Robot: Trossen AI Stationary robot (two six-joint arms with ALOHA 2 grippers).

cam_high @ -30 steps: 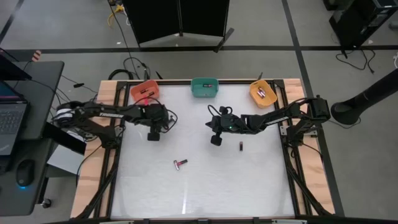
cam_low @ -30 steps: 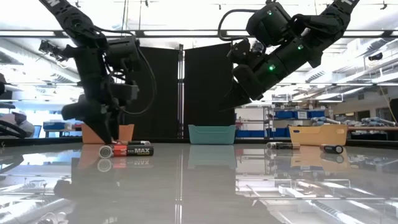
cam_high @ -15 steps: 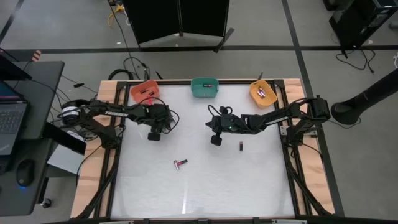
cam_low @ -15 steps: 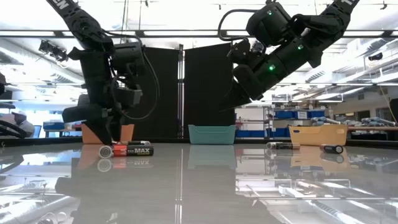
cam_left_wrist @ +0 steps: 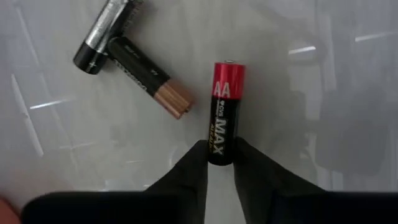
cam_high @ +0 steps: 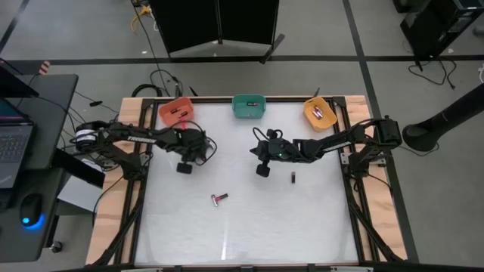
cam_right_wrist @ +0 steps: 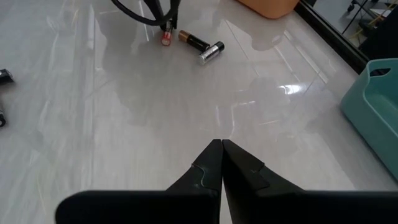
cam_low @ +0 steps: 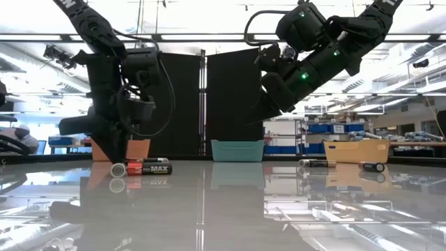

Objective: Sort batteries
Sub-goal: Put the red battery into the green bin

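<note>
The robot's left gripper has the red and black battery's black end (cam_left_wrist: pixel 222 147), so the robot should lift it and open the right gripper to take its red end (cam_left_wrist: pixel 229 81).
My left gripper (cam_left_wrist: pixel 221 148) is shut on a red and black AA battery (cam_left_wrist: pixel 225 102) low over the table's left middle (cam_high: pixel 184 167). A black and copper battery (cam_left_wrist: pixel 146 78) and a silver and black one (cam_left_wrist: pixel 102 34) lie on the table just beyond it, touching at one end. My right gripper (cam_right_wrist: pixel 222 144) is shut and empty, hanging above the table's middle (cam_high: pixel 262 169). Two more batteries (cam_high: pixel 219 199) lie nearer the front, one of them red and black (cam_low: pixel 150 167). Two batteries lie to the right. My left gripper pinches the red and black battery's black end (cam_left_wrist: pixel 219 155) between its two fingers (cam_left_wrist: pixel 193 168). The battery lies along the fingers, and its red end (cam_left_wrist: pixel 229 71) points away from them. Whether it rests on the table or is just clear of it, I cannot tell.
An orange bin (cam_high: pixel 175 111), a teal bin (cam_high: pixel 249 106) and a yellow bin (cam_high: pixel 319 112) stand along the table's far edge, with batteries in the orange and yellow ones. A wooden frame (cam_high: pixel 128 189) borders the glossy white table.
My left gripper has shifted a little toward the table's near edge and its wrist has turned slightly. The batteries near the front have stayed where they were.
</note>
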